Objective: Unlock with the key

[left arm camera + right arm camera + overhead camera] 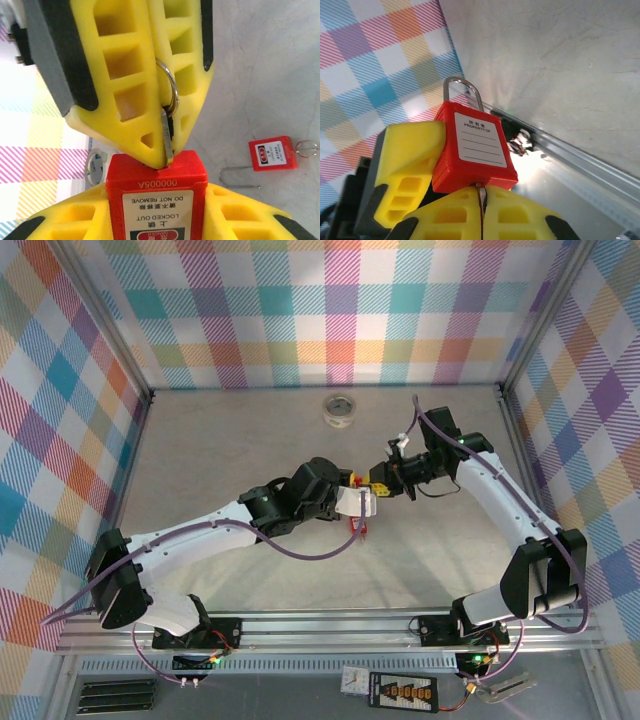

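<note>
The padlock's shackle (462, 80) points away from my right gripper, which is on the key. Next, my left gripper turns the padlock so that my right gripper can pull the shackle open.
My left gripper (156, 212) is shut on a red padlock (156, 172), held off the table with its keyhole end facing the other arm. The right gripper (482, 200) is shut on the key (480, 191), a thin silvery blade pinched between its yellow fingers (125, 75). The key (166, 137) carries a wire ring (173, 92), and its blade is inside the padlock's keyhole. In the right wrist view the padlock (475, 150) shows its white label and metal shackle (462, 91). From above, both grippers meet mid-table, left (352, 502) and right (379, 483).
A second red padlock (270, 154) lies flat on the table with its wire shackle (240, 179) and a small ring (306, 148), just below the grippers. A roll of tape (341, 410) sits near the back wall. Plaid walls enclose the table.
</note>
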`<state>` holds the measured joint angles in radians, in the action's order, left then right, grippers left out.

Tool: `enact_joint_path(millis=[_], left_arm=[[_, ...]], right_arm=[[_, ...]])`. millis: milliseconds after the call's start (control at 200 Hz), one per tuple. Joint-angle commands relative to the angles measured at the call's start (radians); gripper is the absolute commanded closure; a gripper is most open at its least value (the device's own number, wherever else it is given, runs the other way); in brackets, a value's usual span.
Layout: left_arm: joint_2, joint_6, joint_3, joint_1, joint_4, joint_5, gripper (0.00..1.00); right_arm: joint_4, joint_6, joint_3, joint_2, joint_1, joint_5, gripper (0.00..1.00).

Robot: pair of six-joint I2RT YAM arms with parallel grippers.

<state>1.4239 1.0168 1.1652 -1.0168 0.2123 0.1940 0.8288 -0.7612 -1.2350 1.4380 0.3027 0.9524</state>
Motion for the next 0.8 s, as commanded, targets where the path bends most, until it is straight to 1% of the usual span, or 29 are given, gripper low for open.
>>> enact_joint_path(millis=[0,80,145,255,325,425,595,725,795], left_arm=[[-0.025,-0.017,0.004,-0.102,-0.219,-0.184,1.00],[-0.022,-0.032,0.008,-0.096,-0.212,-0.173,1.00],[-0.020,-0.058,0.013,-0.085,-0.201,-0.175,1.00],[-0.020,-0.094,-0.001,-0.063,-0.208,-0.176,1.00],[-0.015,-0.115,-0.004,-0.050,-0.199,-0.185,1.00],[-0.009,-0.157,-0.003,-0.027,-0.179,-0.215,1.00],[0.015,-0.198,0.010,-0.007,-0.135,-0.203,1.00],[0.014,-0.245,-0.001,0.020,-0.139,-0.206,1.00],[0.006,-0.294,-0.003,0.042,-0.152,-0.214,1.00]], right_arm=[[-0.284,-0.184,0.004,0.023,-0.012,-0.007,1.00],[-0.273,-0.189,0.009,0.020,-0.023,-0.012,1.00],[-0.261,-0.185,0.008,0.013,-0.036,-0.008,0.95],[-0.234,-0.173,0.008,-0.009,-0.074,-0.003,0.91],[-0.204,-0.150,0.001,-0.017,-0.097,0.006,0.83],[-0.131,-0.087,-0.029,-0.025,-0.122,0.009,0.68],[-0.063,-0.024,-0.040,-0.053,-0.181,0.012,0.56],[0.007,0.068,-0.056,-0.080,-0.235,-0.043,0.43],[0.036,0.137,-0.058,-0.105,-0.255,-0.119,0.35]])
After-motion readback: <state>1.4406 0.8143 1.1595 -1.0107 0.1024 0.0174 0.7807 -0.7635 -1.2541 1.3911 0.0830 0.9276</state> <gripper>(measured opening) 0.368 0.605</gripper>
